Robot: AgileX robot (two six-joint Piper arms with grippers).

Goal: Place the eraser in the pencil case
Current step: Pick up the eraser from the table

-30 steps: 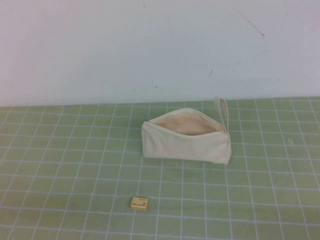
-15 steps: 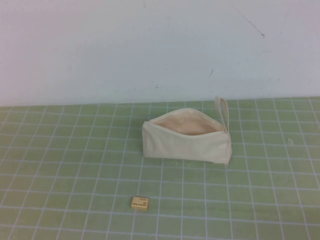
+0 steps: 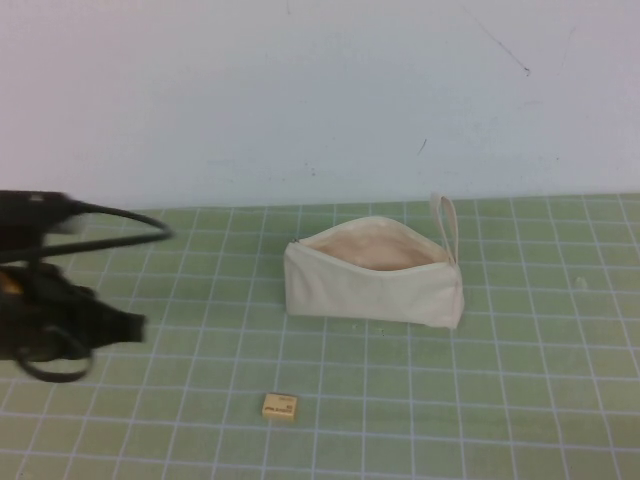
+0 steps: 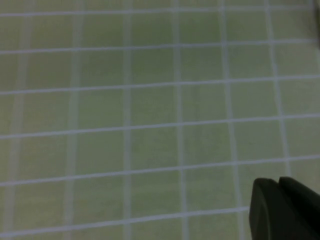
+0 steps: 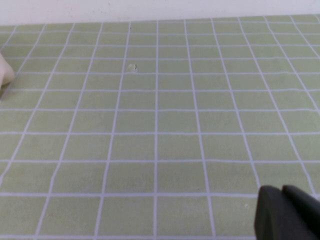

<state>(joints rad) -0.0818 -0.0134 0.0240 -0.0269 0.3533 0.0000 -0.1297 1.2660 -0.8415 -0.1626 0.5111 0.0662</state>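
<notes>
The pencil case's opening shows only beige lining (image 3: 375,246). I should expect an empty pencil case (image 3: 372,292) when I drop the eraser in.
The eraser (image 3: 279,406), a tiny tan block with dark print, lies flat on the green grid mat near the front. The cream pencil case (image 3: 372,290) stands behind it with its zip open, its beige lining showing and its loop strap (image 3: 444,222) at the right end. My left gripper (image 3: 135,326) hangs at the left side, well left of the eraser and apart from it. In the left wrist view its dark fingertips (image 4: 278,182) are together over bare mat. My right gripper (image 5: 281,189) shows only in its wrist view, fingertips together, holding nothing.
The green grid mat (image 3: 520,380) covers the table up to a white wall (image 3: 320,100) at the back. A pale edge of the pencil case (image 5: 4,75) shows at the side of the right wrist view.
My left arm has come into the high view from the left side; before, no arm was in sight. The eraser and the pencil case have not moved.
</notes>
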